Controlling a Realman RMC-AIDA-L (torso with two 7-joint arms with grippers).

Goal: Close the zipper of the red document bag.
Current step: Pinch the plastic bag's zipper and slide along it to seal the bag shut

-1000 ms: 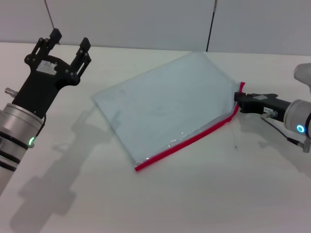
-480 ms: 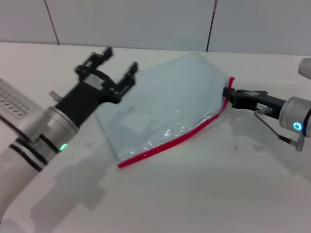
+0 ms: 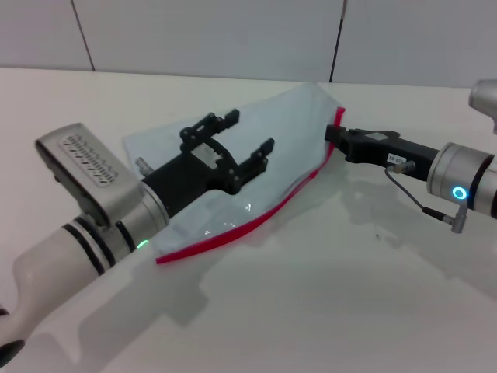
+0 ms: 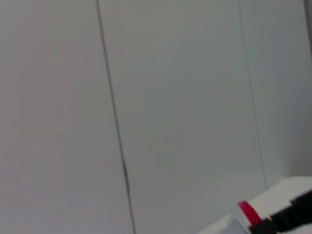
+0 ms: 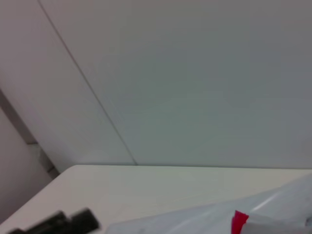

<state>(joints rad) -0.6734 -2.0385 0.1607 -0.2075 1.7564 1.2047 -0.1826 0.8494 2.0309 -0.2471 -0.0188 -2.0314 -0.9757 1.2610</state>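
Observation:
My left gripper hangs over the bag's middle, off the zipper, so next my right gripper steadies the bag's corner while my left gripper moves onto the bag's red strip.
The document bag, a pale blue translucent pouch, lies slanted on the white table, its surface rumpled. The zipper runs as a red strip along its near long edge up to the far right corner. My right gripper is shut on that red corner end. My left gripper hangs open over the middle of the bag, fingers pointing toward the right gripper; whether it touches the plastic I cannot tell. The right wrist view shows the red end and the bag. A red bit of the zipper also shows in the left wrist view.
Grey wall panels stand behind the table's far edge. A thin cable loops under the right arm.
The right gripper has moved left, dragging the bag's red corner with it and rumpling the bag. The left arm has swung right, from beside the bag to over its middle.

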